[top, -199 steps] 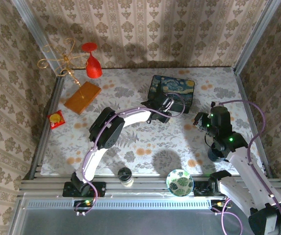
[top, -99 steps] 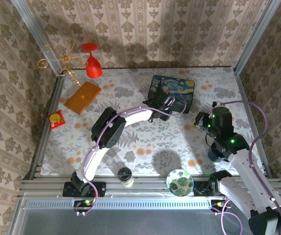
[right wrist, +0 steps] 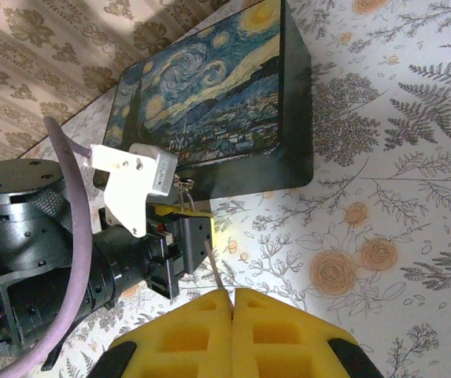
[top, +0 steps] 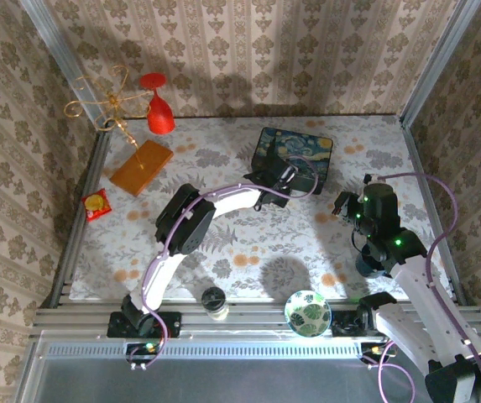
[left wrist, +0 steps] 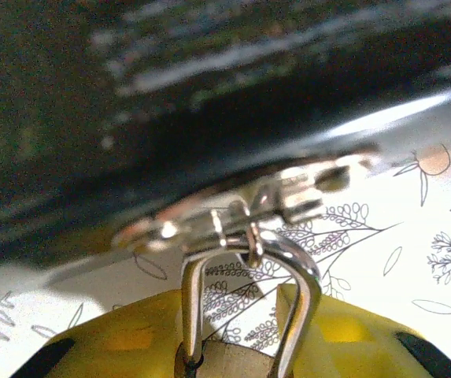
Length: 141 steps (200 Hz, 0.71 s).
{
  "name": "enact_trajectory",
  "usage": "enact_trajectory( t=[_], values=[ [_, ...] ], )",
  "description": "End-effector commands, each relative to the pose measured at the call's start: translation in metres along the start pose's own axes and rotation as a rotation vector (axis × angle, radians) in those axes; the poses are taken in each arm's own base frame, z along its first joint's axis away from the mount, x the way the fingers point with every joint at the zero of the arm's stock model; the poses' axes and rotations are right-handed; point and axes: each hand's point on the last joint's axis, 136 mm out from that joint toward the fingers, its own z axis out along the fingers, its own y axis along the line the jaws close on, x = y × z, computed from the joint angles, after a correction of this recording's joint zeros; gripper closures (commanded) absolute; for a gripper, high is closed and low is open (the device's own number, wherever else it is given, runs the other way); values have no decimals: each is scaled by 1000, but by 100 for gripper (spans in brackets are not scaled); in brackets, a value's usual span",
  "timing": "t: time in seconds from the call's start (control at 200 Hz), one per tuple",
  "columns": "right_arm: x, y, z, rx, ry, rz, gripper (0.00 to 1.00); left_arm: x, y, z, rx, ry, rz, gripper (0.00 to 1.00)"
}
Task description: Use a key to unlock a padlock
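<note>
The box's front (top: 306, 187) is angled away from my right gripper, so my left gripper should turn the padlock and box around toward the key (right wrist: 216, 269) before it goes in.
The brass padlock (left wrist: 229, 358) hangs by its silvery shackle (left wrist: 304, 272) from a metal ring on the front of the dark blue starry-night box (top: 300, 153). My left gripper (top: 283, 179) is at the middle of the box's front side, and its yellow pads (left wrist: 115, 339) press on both sides of the padlock body. From the right wrist, the padlock (right wrist: 184, 198) shows at that gripper's tip. My right gripper (right wrist: 231, 290) is shut on the key (right wrist: 216, 269), whose thin blade sticks out toward the left gripper, a short way off. From above, the right gripper (top: 342, 204) hovers right of the box.
A red wine glass (top: 158, 107) and a gold wire ornament (top: 104, 105) lie at the back left. A wooden block (top: 142, 166) and a red packet (top: 96, 204) sit on the left side. A small cup (top: 214, 300) and a patterned bowl (top: 308, 311) stand at the near edge.
The left gripper has edged closer to the box front and its jaws have narrowed onto the padlock. The right gripper has shifted only slightly, key still held.
</note>
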Motion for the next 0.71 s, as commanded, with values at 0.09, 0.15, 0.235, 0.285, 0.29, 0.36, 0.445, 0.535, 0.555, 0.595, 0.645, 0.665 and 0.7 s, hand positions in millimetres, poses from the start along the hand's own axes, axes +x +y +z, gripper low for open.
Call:
enact_trajectory(
  t=[0.09,0.15,0.235,0.285,0.29,0.36,0.445,0.535,0.555,0.595,0.645,0.665,0.7],
  values=[
    [12,9,14,-86,34,-11,100,2,28,-32,-112,-42,-195,100],
    [19,16,20,-138,53,-21,100,1,33,-40,-128,-62,-249,100],
    [30,21,29,-200,79,-32,100,-2,37,-53,-133,-95,-325,100],
    [37,23,34,-224,95,-40,100,-3,39,-59,-139,-107,-370,100],
    [38,23,35,-227,96,-41,100,-3,39,-60,-138,-107,-374,100],
    [47,25,41,-247,120,-59,100,-7,40,-67,-130,-129,-420,100],
    [57,23,49,-239,148,-77,100,-10,38,-72,-105,-150,-455,100],
    [63,20,54,-222,166,-83,100,-10,32,-71,-74,-148,-472,100],
    [64,19,54,-217,167,-83,100,-10,30,-71,-68,-146,-475,100],
    [64,17,55,-209,166,-84,100,-9,27,-69,-57,-142,-483,100],
    [64,14,55,-191,161,-82,100,-8,20,-67,-40,-138,-487,100],
    [63,13,55,-181,158,-82,100,-7,18,-66,-34,-137,-488,100],
    [63,9,55,-161,155,-83,100,-7,12,-66,-25,-137,-492,100]
  ],
)
